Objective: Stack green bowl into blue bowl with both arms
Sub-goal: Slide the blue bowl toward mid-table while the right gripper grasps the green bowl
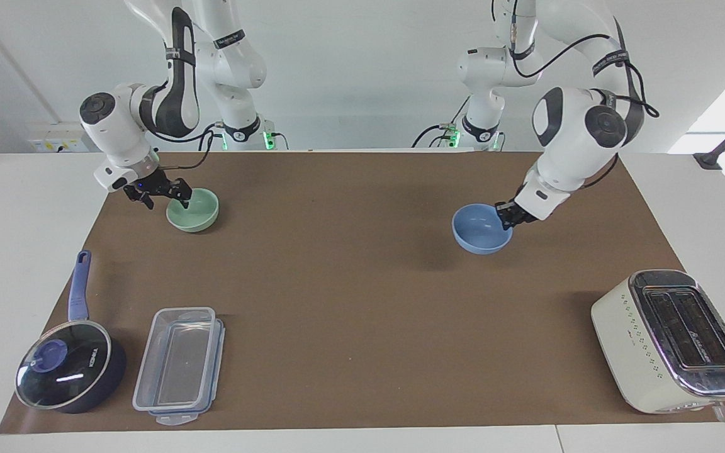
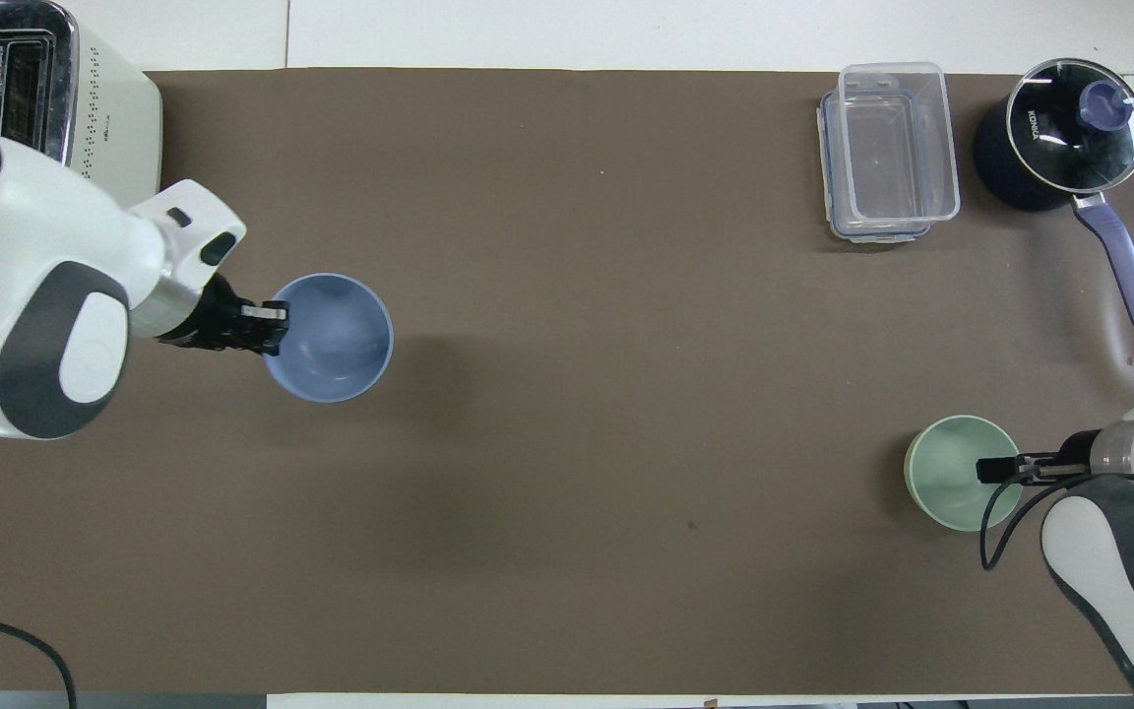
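The blue bowl tilted in the air [image 2: 334, 339] should be set flat at the mat's middle [image 2: 558, 414] by my left gripper before my right gripper brings the green bowl.
The blue bowl [image 1: 481, 229] hangs tilted a little above the brown mat [image 1: 350, 302], its shadow on the mat below it. My left gripper [image 1: 506, 217] is shut on its rim at the side toward the left arm's end; in the overhead view the left gripper [image 2: 267, 330] holds the blue bowl [image 2: 331, 340] the same way. The green bowl [image 1: 193, 211] sits on the mat toward the right arm's end. My right gripper [image 1: 167, 199] is low at its rim, open, one finger inside the bowl and one outside. In the overhead view the right gripper [image 2: 998, 471] covers part of the green bowl [image 2: 951, 473].
A cream toaster [image 1: 671, 340] stands at the left arm's end, farther from the robots. A clear lidded container [image 1: 177, 365] and a dark blue lidded saucepan [image 1: 70, 371] stand at the right arm's end, farther from the robots than the green bowl.
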Robot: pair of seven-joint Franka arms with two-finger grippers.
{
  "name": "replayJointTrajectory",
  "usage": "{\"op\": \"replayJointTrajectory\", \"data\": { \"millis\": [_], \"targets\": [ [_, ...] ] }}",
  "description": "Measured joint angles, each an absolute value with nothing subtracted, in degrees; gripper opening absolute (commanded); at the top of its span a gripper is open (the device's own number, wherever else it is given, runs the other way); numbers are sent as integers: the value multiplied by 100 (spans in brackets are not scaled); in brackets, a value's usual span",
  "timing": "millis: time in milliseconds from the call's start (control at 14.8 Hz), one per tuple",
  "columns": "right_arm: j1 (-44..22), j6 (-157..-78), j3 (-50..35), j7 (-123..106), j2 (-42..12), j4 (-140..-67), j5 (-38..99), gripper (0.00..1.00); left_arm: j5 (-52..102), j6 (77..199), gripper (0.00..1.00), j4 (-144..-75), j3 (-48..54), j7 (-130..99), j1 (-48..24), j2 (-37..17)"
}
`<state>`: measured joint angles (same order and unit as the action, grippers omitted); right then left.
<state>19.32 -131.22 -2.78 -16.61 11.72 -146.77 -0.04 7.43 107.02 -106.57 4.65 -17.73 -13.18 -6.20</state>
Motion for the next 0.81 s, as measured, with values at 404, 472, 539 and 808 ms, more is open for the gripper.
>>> {"op": "replayJointTrajectory", "data": {
  "millis": [404, 472, 539, 808],
  "targets": [
    [1931, -13473, -287, -1671, 1165, -14799, -4, 99, 856, 11830, 0, -11147, 536, -4068, -3419, -1113],
    [1931, -13501, -287, -1671, 1158, -14829, -4, 99, 882, 11932, 0, -11201, 536, -4094, -3451, -1197],
    [1934, -13537, -286, -1671, 1128, -14864, -4, 97, 910, 12031, 0, -11233, 523, -4100, -3449, -1263],
    [1998, -13646, -280, -1801, 965, -14897, -4, 0, 950, 12224, 100, -11313, 498, -4100, -3451, -1331]
  ]
}}
